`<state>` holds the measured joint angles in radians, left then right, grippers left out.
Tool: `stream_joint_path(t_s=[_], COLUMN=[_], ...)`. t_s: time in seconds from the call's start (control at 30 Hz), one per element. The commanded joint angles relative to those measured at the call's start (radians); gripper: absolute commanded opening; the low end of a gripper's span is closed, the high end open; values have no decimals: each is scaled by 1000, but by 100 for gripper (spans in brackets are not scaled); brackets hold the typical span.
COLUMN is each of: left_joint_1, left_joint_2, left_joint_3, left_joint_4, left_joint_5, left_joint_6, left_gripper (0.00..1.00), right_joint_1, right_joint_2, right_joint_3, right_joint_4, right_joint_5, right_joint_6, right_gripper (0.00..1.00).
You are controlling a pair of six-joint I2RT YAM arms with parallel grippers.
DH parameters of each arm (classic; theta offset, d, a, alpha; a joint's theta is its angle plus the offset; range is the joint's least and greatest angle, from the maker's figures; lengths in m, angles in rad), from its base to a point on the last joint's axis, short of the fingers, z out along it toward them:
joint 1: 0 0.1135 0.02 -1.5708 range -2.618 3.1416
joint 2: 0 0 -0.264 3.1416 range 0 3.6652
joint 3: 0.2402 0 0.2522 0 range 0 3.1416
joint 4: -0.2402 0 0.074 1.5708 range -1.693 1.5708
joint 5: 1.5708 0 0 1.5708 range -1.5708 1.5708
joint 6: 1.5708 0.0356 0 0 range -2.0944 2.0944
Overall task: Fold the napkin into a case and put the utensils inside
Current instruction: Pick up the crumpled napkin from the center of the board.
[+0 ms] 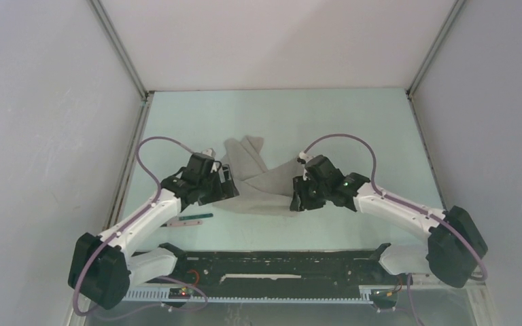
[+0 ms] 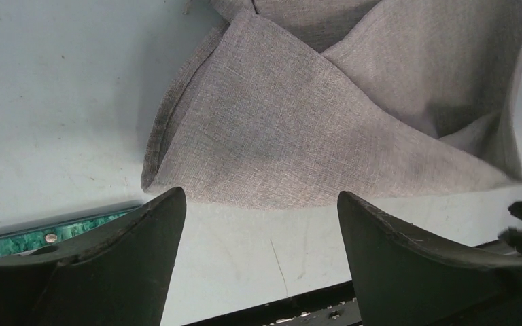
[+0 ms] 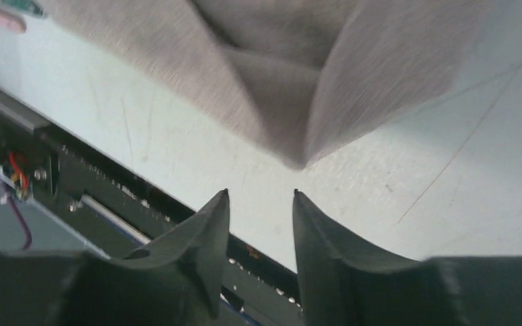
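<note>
The napkin is gathered in overlapping flaps point(image 1: 250, 180) beyond my left gripper at the napkin's near edge. That gripper should move outward and take the napkin's far corner point(image 1: 232, 143) first.
The light grey napkin point(image 1: 258, 180) lies crumpled and partly folded in the middle of the table, between my two grippers. In the left wrist view the napkin point(image 2: 292, 136) shows overlapping triangular flaps just beyond my left gripper point(image 2: 262, 197), which is wide open and empty above bare table. My right gripper point(image 3: 261, 193) is open with a narrow gap and empty, close to a pointed corner of the napkin point(image 3: 299, 102). A utensil with a thin dark green handle point(image 1: 192, 219) lies on the table near the left arm. The silver fork is out of view.
The black rail point(image 1: 279, 261) of the arm bases runs along the near edge of the table. Pale walls with metal corner posts point(image 1: 119, 47) enclose the table on the left, right and back.
</note>
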<state>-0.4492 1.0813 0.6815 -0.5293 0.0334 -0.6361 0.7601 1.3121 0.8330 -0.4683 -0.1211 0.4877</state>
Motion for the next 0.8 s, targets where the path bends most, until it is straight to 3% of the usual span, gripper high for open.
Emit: stream_joint_path(t_s=[0.0, 0.2, 0.33, 0.43, 0.6, 0.7, 0.77], left_joint_1=[0, -21, -63, -91, -52, 22, 29], left_joint_2=[40, 95, 159, 106, -113, -247, -330], left_joint_3=[44, 71, 84, 57, 22, 9, 10], left_joint_4=[43, 42, 67, 71, -54, -139, -160], left_joint_5=[18, -30, -22, -72, -199, -220, -233], left_joint_6=[9, 45, 19, -17, -16, -4, -16], left_gripper=[90, 98, 91, 89, 98, 100, 100], right_joint_1=[-25, -137, -128, -113, -23, 26, 59], right_joint_2=[-92, -103, -11, 100, 325, 431, 479], right_joint_3=[-62, -4, 123, 245, 477, 554, 568], right_joint_4=[86, 67, 76, 90, 104, 147, 192], right_joint_5=[-144, -58, -38, -37, -1, -50, -55], right_joint_6=[25, 18, -26, -47, -27, 6, 11], right_gripper=[56, 73, 81, 83, 70, 57, 55])
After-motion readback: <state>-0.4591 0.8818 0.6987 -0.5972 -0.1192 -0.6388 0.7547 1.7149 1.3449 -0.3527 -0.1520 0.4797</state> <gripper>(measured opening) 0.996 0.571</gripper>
